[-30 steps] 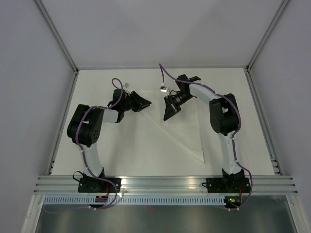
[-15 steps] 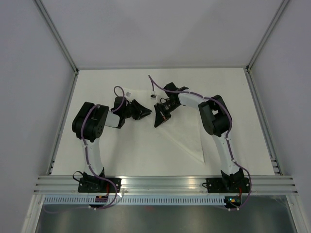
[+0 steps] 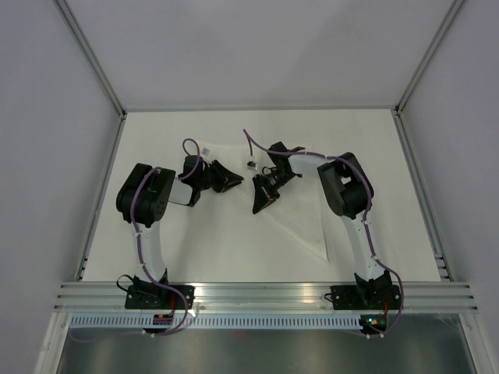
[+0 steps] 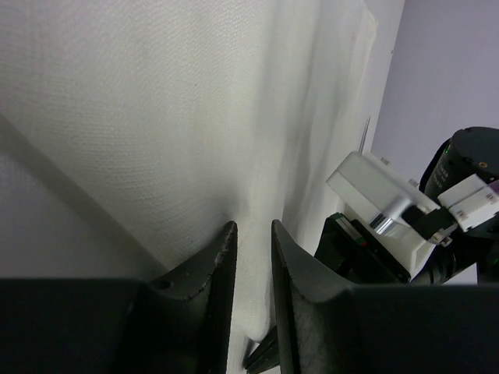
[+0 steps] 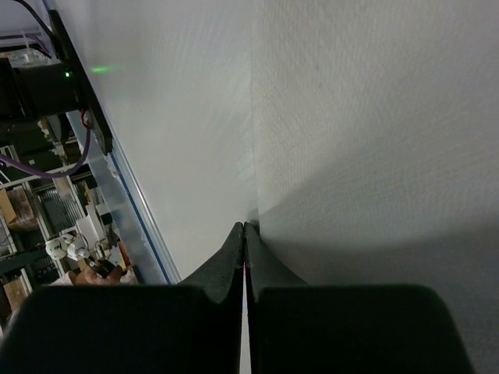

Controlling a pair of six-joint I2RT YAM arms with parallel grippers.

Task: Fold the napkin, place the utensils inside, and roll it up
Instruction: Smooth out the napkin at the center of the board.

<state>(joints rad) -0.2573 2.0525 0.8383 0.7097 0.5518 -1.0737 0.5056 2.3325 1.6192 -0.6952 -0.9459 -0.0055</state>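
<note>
I should next slide my right gripper's closed fingers along the napkin's slanted edge [image 3: 287, 234], which they are touching, toward the napkin's near corner [image 3: 325, 259] until the slanted edge is flat.
The white napkin [image 3: 300, 210] lies on the white table right of centre, and part of it lies flat between the arms. My left gripper [image 3: 232, 183] has its jaws close together, with a fold of the napkin [image 4: 156, 117] pinched between them [image 4: 251, 230]. My right gripper [image 3: 258, 205] is shut, its fingertips [image 5: 244, 227] meeting on the napkin's edge [image 5: 374, 117], which rises to the right of them. The two grippers are close together, facing each other. No utensils show in the top view.
The right arm's wrist and camera [image 4: 390, 210] sit just beyond my left fingers. The napkin's near corner [image 3: 327, 255] points at the front rail [image 3: 265, 292]. Grey walls [image 3: 47, 117] close in the table on three sides.
My right gripper has swung left and then toward the near side, the napkin's edge staying where it was. My left gripper shifted a little toward the near side and has since stayed put.
</note>
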